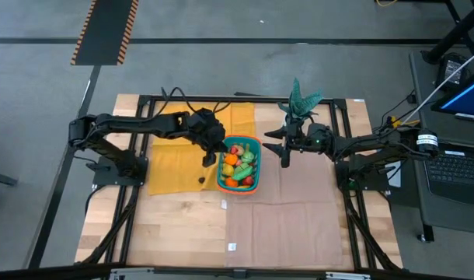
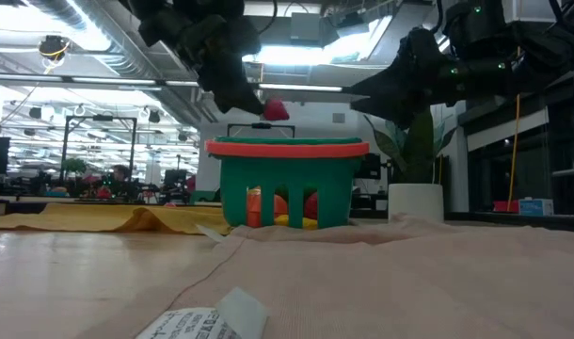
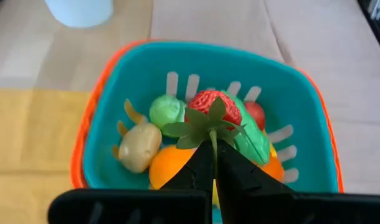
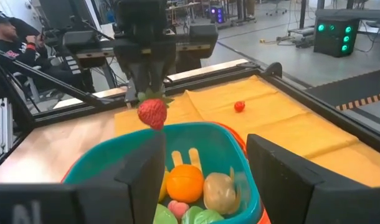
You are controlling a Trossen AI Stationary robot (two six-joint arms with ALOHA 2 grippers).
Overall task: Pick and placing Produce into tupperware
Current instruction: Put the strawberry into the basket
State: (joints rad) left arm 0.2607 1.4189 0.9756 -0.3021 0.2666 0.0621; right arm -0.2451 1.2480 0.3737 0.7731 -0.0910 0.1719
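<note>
The strawberry [image 2: 276,110] hangs by its stem clear above the orange rim, so my left gripper should keep going down over the produce pile [image 1: 242,165] and let go there.
The teal tupperware [image 1: 238,165] with its orange rim [image 2: 287,147] stands at mid-table, where the yellow cloth meets the tan cloth. Several produce pieces lie in it: an orange [image 4: 185,182], a tan potato [image 3: 139,147], and green and red ones. My left gripper [image 1: 215,152] is shut on a red strawberry [image 3: 212,107], which hangs over the left part of the tupperware. My right gripper [image 1: 284,155] stands open just right of the tupperware with nothing between its fingers [image 4: 140,174]. One small red piece [image 4: 239,106] lies on the yellow cloth. My left gripper pinches the strawberry's green stem [image 3: 213,138] between its two fingertips. The fingers slant down from the table's left side. The strawberry [image 2: 276,110] hangs beyond the fingertips, leaves toward the gripper, lifted clear above the tupperware's rim.
A green plant in a white pot [image 2: 416,201] stands behind the tupperware at the far side [image 1: 299,105]. The yellow cloth [image 1: 171,159] covers the left of the table, the tan cloth [image 1: 299,202] the right. Small paper tags [image 1: 224,204] lie near the front. A person [image 4: 6,31] sits beyond the table.
</note>
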